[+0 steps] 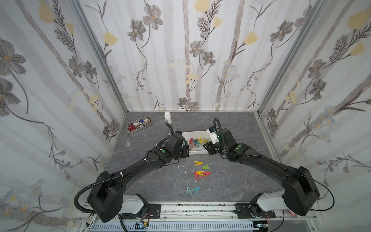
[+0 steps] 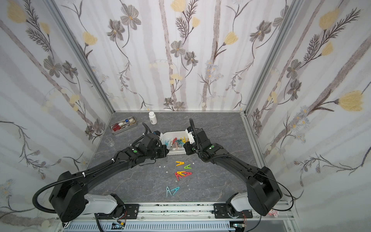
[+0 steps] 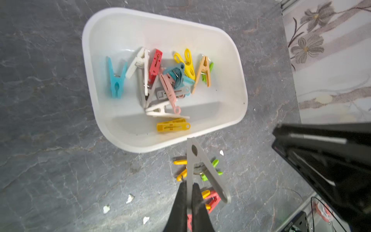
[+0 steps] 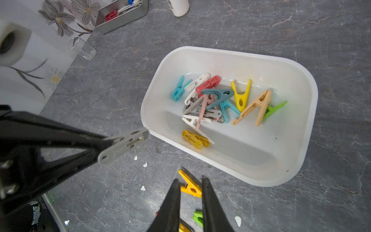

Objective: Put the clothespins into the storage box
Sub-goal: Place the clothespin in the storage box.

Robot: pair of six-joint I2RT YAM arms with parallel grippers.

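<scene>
The grey clothespin's loose end [image 3: 194, 147] reaches over the storage box's near rim, so the robot's left gripper keeps going to the pile inside [image 3: 164, 90] and lets go there.
The white storage box [image 1: 195, 132] [image 3: 140, 30] [image 4: 281, 66] sits mid-table and holds several clothespins [image 3: 160, 80] in mixed colours. My left gripper [image 3: 189, 187] hangs just outside the box's near rim, shut on one leg of a grey clothespin [image 3: 202, 166] [image 4: 122, 144]. By the box's right end, my right gripper [image 4: 189, 179] is slightly open and empty. A yellow clothespin [image 4: 190, 187] [image 1: 197, 163] on the table shows through its gap. Also loose in front of the box are a green clothespin [image 1: 206, 166], a red and yellow cluster [image 1: 201, 174] and two teal clothespins [image 1: 192, 190].
A grey metal tray [image 1: 138, 125] of tools, a white bottle [image 1: 167, 117] and a small glass beaker [image 1: 126, 142] stand at the back left. Small white scraps [image 1: 181, 166] dot the grey table. Papered walls close in three sides.
</scene>
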